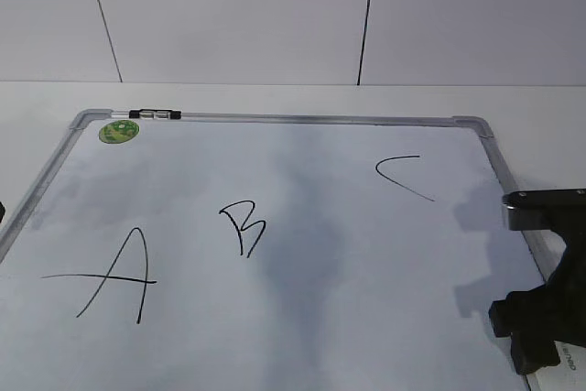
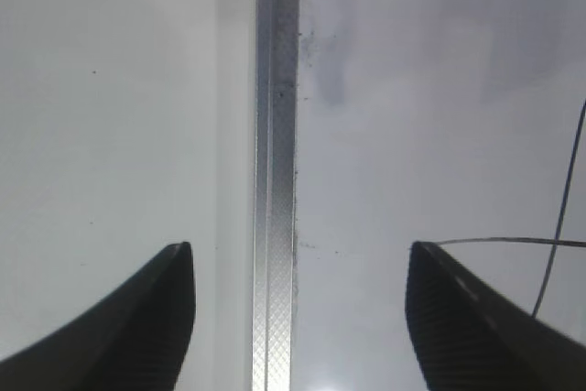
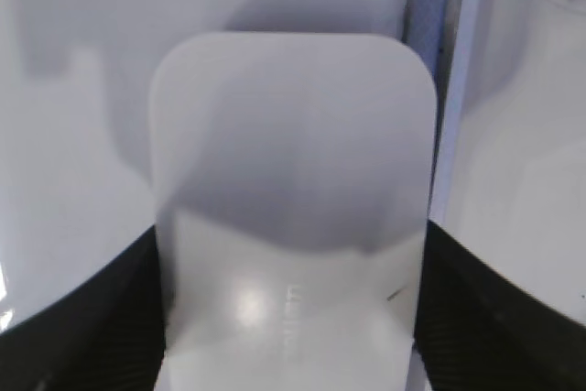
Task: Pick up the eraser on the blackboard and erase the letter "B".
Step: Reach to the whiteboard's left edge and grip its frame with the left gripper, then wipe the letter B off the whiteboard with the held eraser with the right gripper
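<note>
The whiteboard's frame (image 1: pixel 20 222) next to the "A" is free under my open left gripper. Next, my left gripper clamps down on it (image 2: pixel 276 309) before my right gripper wipes away the "B".
The whiteboard (image 1: pixel 366 190) lies flat, with a large "A" (image 1: pixel 114 276), the small slanted letter "B" (image 1: pixel 244 229) and a "C" (image 1: pixel 403 176). My right gripper (image 1: pixel 540 336) is at the board's near right corner. In the right wrist view its jaws (image 3: pixel 291 231) press both long sides of the white eraser (image 3: pixel 293 180), which rests on the board by the right frame. A sliver of the eraser (image 1: pixel 569 361) shows below the gripper. My left gripper (image 2: pixel 299 246) is open and empty, straddling the board's left frame (image 2: pixel 275 135).
A round green sticker (image 1: pixel 118 131) and a small black-and-clear clip (image 1: pixel 156 114) sit at the board's far left corner. Strokes of the "A" (image 2: pixel 558 226) show at the right of the left wrist view. A white wall stands behind the table.
</note>
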`<control>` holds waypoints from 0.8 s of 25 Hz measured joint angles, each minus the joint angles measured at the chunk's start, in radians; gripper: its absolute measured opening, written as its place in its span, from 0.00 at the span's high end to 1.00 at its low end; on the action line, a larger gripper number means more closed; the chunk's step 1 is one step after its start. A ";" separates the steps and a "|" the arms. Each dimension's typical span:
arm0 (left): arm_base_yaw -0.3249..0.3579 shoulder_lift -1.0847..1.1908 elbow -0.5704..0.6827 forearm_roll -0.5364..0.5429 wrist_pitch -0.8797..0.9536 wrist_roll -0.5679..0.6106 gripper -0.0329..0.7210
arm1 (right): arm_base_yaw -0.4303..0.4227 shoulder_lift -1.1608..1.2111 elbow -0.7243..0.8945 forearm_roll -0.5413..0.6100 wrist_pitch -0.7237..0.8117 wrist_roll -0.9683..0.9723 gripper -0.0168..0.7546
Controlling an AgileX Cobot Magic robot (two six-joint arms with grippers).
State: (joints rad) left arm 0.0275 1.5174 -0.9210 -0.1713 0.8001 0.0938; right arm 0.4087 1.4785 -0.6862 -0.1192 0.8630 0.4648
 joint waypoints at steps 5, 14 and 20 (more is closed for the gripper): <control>0.000 0.040 0.000 -0.002 -0.004 0.000 0.24 | 0.000 0.000 0.000 0.000 0.000 0.000 0.23; 0.000 0.118 -0.002 -0.011 -0.035 0.000 0.27 | 0.000 0.000 0.000 0.000 0.000 0.000 0.23; 0.000 0.118 -0.004 -0.015 -0.058 0.013 0.46 | 0.000 0.000 0.000 0.000 0.000 0.000 0.23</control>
State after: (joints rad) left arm 0.0275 1.6351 -0.9247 -0.1867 0.7423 0.1072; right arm 0.4087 1.4785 -0.6862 -0.1192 0.8630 0.4648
